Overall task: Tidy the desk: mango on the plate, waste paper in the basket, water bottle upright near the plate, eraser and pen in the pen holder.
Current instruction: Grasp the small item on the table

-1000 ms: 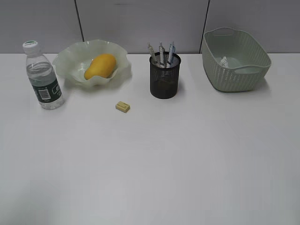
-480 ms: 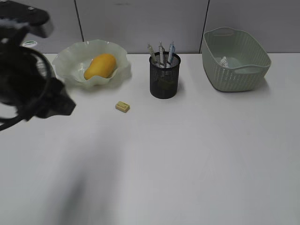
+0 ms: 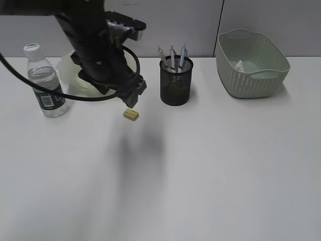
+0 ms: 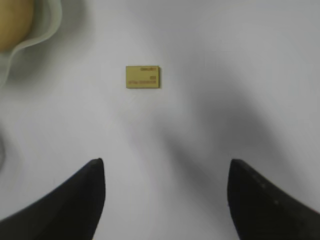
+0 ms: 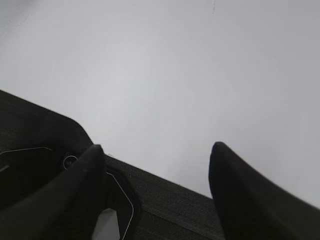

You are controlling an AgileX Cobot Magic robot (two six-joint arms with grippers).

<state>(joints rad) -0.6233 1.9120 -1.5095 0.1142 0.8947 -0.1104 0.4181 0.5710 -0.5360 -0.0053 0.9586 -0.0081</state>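
Observation:
My left gripper should move down next toward the tan eraser (image 3: 131,114), which lies free and square to the open fingers, until the fingers are on either side of its short ends (image 4: 158,77).
The small tan eraser (image 3: 131,114) lies on the white desk (image 3: 200,165) in front of the plate (image 3: 64,69). My left gripper (image 3: 133,99) hangs open just above and behind it. In the left wrist view the eraser (image 4: 143,77) lies ahead of the open left gripper (image 4: 165,162), with nothing between the fingers. The mango (image 4: 12,22) rests in the plate (image 4: 47,25); the arm hides it in the exterior view. The water bottle (image 3: 45,83) stands upright left of the plate. Three pens (image 3: 172,57) stand in the pen holder (image 3: 176,83). Waste paper (image 3: 241,66) lies in the basket (image 3: 252,63). My right gripper (image 5: 157,147) is open and empty.
The left arm's black body (image 3: 98,45) and its cable loop over the plate. In the right wrist view a dark mount (image 5: 165,200) sits below the fingers at the desk's edge (image 5: 150,170), with bare white desk beyond.
The left arm has swept in from the left edge to above the eraser. It now covers the mango and most of the plate. Nothing on the desk has moved.

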